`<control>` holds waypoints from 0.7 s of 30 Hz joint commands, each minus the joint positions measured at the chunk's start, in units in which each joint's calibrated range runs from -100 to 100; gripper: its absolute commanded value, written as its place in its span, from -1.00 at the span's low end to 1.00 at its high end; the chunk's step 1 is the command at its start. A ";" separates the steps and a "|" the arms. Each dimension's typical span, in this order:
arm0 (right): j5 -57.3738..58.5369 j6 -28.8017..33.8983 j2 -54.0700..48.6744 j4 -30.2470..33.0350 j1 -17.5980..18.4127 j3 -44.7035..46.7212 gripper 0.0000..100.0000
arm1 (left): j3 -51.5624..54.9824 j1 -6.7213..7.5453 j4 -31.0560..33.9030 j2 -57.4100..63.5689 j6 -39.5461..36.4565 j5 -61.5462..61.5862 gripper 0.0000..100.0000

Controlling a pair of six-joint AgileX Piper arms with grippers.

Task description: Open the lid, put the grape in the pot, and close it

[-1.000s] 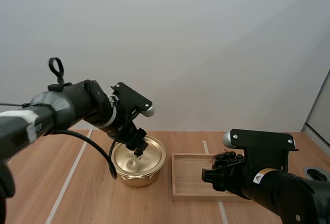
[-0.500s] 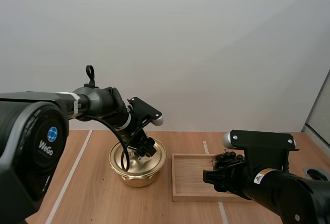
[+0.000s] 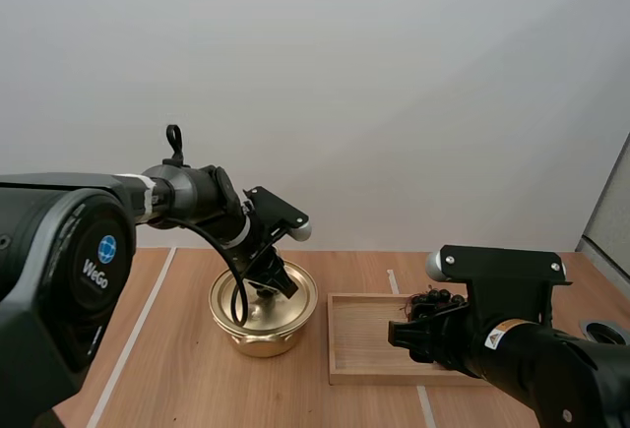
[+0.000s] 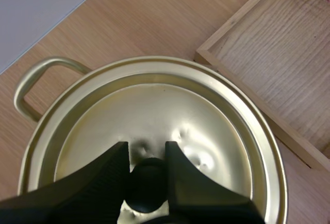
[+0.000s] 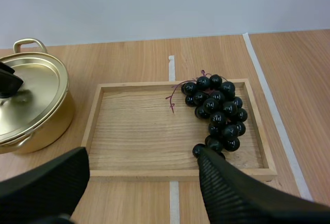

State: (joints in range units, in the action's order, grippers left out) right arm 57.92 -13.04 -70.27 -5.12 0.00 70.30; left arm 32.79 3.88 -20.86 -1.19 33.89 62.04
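Observation:
A purple stem [image 5: 176, 89] sticks out of the tight bunch of grapes, so the bunch of dark grapes [image 5: 219, 108] will come up in one piece when the robot lifts it.
A golden pot [image 3: 264, 337] stands left of centre with its lid [image 3: 295, 302] on. My left gripper [image 3: 268, 285] is down on the lid. In the left wrist view its fingers [image 4: 111, 167] press against both sides of the black knob [image 4: 148, 183] at the middle of the lid [image 4: 170, 110]. A bunch of dark grapes [image 5: 216, 110] lies at the right side of the wooden tray [image 5: 134, 131]. My right gripper [image 5: 140, 157] hangs open above the tray's near edge, with nothing between its fingers and the grapes just beyond one fingertip.
The tray [image 3: 364, 349] lies directly right of the pot, and their edges are close together. White tape lines [image 3: 128, 339] cross the wooden table. One pot handle [image 4: 36, 80] points away from the tray. Bare table lies left of the pot.
My left arm lowered onto the lid. Its fingers have closed in from wide apart onto the knob. The right arm has stayed still.

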 commanded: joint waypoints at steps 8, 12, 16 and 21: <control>-6.66 6.57 3.31 10.90 -0.17 -0.39 1.00 | -4.88 0.24 0.17 12.48 -2.10 10.38 -1.00; -10.18 6.72 8.78 11.62 -0.17 -0.39 1.00 | -6.19 0.24 0.17 20.15 -2.10 13.17 -1.00; -14.78 6.72 15.06 12.54 -0.17 -0.39 1.00 | -7.99 0.24 0.17 27.59 -2.10 16.81 -1.00; -16.78 6.72 22.80 13.68 -1.08 -2.57 1.00 | -8.49 0.24 0.17 35.05 -2.10 17.18 -1.00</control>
State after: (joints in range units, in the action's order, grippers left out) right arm 44.48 -6.45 -54.54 6.96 0.00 70.30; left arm 25.09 3.88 -20.60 27.22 32.37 77.95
